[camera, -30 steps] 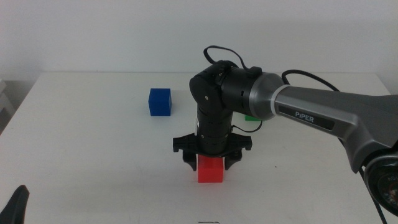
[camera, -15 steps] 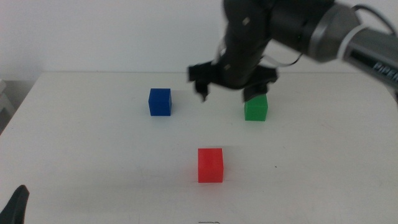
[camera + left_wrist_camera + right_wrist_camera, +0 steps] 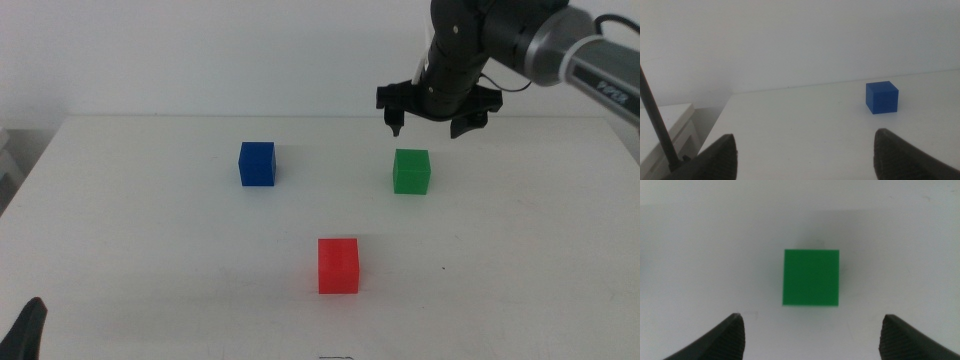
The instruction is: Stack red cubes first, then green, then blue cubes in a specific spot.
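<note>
The green cube (image 3: 811, 277) is centred and square to my right gripper's open fingers. I should continue to go down until the fingers are on either side of the cube's sides (image 3: 411, 173), and then close them.
The red cube (image 3: 338, 265) stands alone on the white table (image 3: 150, 240), near the front middle. The green cube (image 3: 411, 171) stands behind it to the right, and the blue cube (image 3: 257, 163) at the back left. My right gripper (image 3: 432, 122) hangs open above and just behind the green cube, empty. In the right wrist view the green cube (image 3: 811, 277) lies straight below, between the spread jaws. My left gripper (image 3: 25, 332) waits at the front left corner, open and empty. The left wrist view shows the blue cube (image 3: 882, 97) far ahead.
A white wall (image 3: 200, 50) rises behind the table's far edge. A low white cabinet (image 3: 665, 130) stands beyond the table's left edge. The right arm's grey link (image 3: 590, 55) reaches in from the upper right.
My right gripper let go of the red cube, rose, and moved back and to the right until it hangs over the green cube. The left arm has not moved.
</note>
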You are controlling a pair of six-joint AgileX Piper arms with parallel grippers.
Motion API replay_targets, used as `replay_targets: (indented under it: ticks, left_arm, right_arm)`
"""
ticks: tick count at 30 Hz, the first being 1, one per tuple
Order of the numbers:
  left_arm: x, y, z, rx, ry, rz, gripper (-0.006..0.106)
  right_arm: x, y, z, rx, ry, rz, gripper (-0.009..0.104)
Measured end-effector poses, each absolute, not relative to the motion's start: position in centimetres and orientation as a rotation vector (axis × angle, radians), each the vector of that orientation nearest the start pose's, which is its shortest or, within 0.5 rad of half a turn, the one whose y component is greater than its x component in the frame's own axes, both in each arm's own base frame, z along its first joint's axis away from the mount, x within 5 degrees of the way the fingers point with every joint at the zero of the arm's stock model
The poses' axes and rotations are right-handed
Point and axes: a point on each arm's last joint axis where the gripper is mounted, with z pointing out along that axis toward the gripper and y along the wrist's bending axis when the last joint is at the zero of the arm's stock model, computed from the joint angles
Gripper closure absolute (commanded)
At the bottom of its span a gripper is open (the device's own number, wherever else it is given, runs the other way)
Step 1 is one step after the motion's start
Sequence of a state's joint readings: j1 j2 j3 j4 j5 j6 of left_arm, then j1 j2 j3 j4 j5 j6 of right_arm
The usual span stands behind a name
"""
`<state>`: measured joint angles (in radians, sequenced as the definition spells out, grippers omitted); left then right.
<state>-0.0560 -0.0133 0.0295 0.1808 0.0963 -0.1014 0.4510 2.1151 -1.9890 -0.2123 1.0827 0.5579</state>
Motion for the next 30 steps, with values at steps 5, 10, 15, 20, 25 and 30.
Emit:
replay_targets:
  ticks: [5,10,15,20,25,30]
  left_arm:
    - [5.7,-0.2,19.5,0.094,1.592,0.031,0.007]
    - [5.7,-0.2,19.5,0.094,1.592,0.031,0.007]
    - [5.7,-0.2,19.5,0.094,1.592,0.031,0.007]
    - [5.7,-0.2,19.5,0.094,1.592,0.031,0.007]
    - [5.7,-0.2,19.5,0.094,1.592,0.031,0.007]
    - [5.7,-0.2,19.5,0.094,1.592,0.031,0.007]
  right_arm:
    - [45.0,18.8,25.1,0.065,2.663,0.035,0.007]
    - [46.1,19.3,22.7,0.049,2.675,0.030,0.007]
    - [46.6,19.6,20.8,0.040,2.687,0.025,0.007]
    - [47.0,19.6,19.7,0.040,2.696,0.017,0.007]
    - [47.3,19.5,18.7,0.040,2.704,0.008,0.010]
    - [47.4,19.5,17.8,0.042,2.715,0.001,0.024]
